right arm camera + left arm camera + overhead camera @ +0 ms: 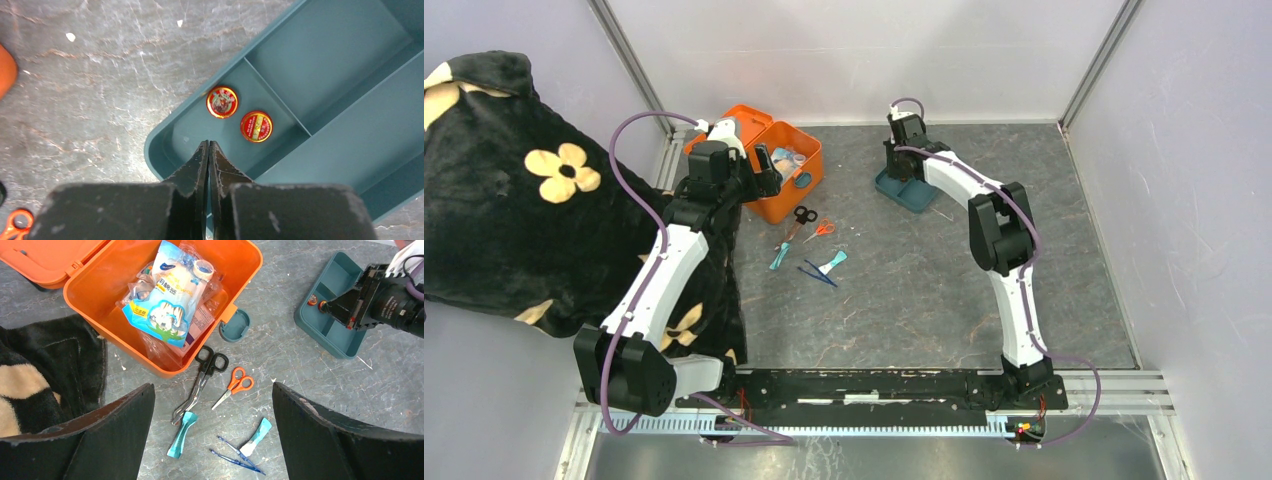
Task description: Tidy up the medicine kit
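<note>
My right gripper's closed fingers are above the crooked teal tray's corner compartment (220,131). I should lower them into it next and turn the tray until it is straight with the back wall (964,108).
The orange medicine kit (776,208) (131,342) stands open at the back left, lid (50,260) flung back, with packets of supplies (165,300) inside. My left gripper (764,168) (212,386) hovers open just in front of it, above black scissors (202,380), orange scissors (235,385), a teal piece (181,435), blue tweezers (237,457) and a teal-and-white piece (256,437) lying loose on the table. My right gripper (904,176) (208,142) is shut on nothing, over a corner compartment of the teal tray (916,194) (350,125), which holds two small red tins (222,102) (256,126).
A black blanket with yellow flowers (524,200) covers the left side, right against the kit and the left arm. The kit's round teal latch (235,325) sticks out from its front wall. White walls close the table at the back and both sides.
</note>
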